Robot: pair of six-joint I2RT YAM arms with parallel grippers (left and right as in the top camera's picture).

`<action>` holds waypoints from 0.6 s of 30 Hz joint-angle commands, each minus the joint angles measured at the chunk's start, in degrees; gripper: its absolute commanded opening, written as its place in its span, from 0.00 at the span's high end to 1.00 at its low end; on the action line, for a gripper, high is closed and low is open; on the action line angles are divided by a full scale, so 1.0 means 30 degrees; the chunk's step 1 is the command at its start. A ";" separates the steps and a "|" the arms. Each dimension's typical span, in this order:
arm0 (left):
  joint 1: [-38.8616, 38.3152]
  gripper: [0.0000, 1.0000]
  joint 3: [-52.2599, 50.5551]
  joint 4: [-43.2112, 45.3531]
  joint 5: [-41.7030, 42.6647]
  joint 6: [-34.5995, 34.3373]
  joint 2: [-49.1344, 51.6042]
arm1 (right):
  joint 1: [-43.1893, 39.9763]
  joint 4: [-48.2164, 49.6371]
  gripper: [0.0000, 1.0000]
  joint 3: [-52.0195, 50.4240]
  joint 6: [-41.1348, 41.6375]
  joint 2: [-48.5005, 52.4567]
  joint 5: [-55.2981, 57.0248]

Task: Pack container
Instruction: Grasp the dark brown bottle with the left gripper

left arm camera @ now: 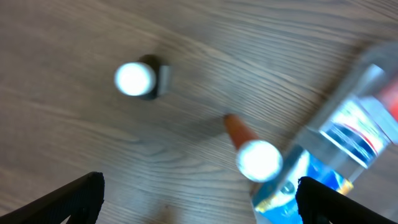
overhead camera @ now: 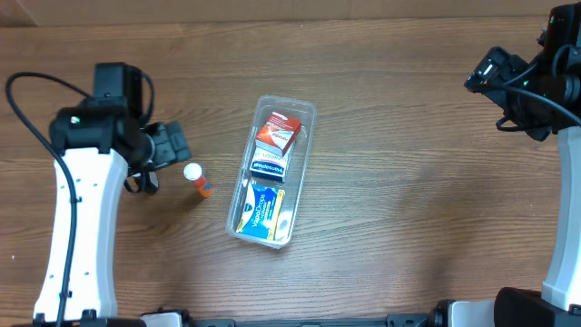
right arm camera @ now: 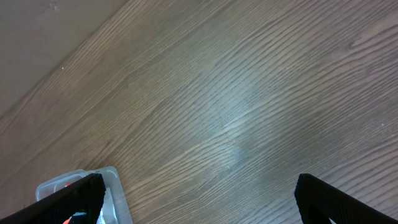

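The small dark item [overhead camera: 149, 183] and orange tube are on the other side of the container from my right gripper, so next my left gripper puts the dark item beside the boxes [overhead camera: 297, 161] first.
The clear plastic container [overhead camera: 306, 116] lies at the table's middle, long side running front to back. It holds a red and white box [overhead camera: 277, 132], a dark blue box [overhead camera: 269, 167] and a light blue box [overhead camera: 263, 211]. An orange tube with a white cap [overhead camera: 197, 179] stands left of it, outside. My left gripper [overhead camera: 171, 143] is open and empty, just left of the tube. In the blurred left wrist view the tube [left arm camera: 256, 158] and the container [left arm camera: 373, 71] lie ahead of the open jaws [left arm camera: 199, 205]. My right gripper [overhead camera: 487, 74] is open and empty at the far right; its jaws [right arm camera: 199, 202] hang over bare wood.
A second small dark item with a white cap [left arm camera: 135, 79] shows in the left wrist view, left of the tube; the arm hides it from overhead. A corner of the container [right arm camera: 59, 185] shows at the bottom left of the right wrist view.
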 commanded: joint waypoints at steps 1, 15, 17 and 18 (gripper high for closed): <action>0.2004 0.00 0.0364 -0.0117 -0.0029 0.0131 0.0954 | -0.0015 0.0036 0.00 0.0124 -0.0007 -0.0138 -0.0117; 0.3920 0.27 0.0357 0.1472 0.0182 0.1902 0.7410 | -0.0015 0.0036 0.00 0.0124 -0.0007 -0.0138 -0.0109; 0.3920 0.41 0.0357 0.1574 0.0182 0.1967 0.7861 | -0.0015 0.0036 0.00 0.0124 -0.0007 -0.0138 -0.0109; 0.3920 0.45 0.0357 0.1800 0.0189 0.2098 0.8014 | -0.0015 0.0036 0.00 0.0124 -0.0007 -0.0138 -0.0117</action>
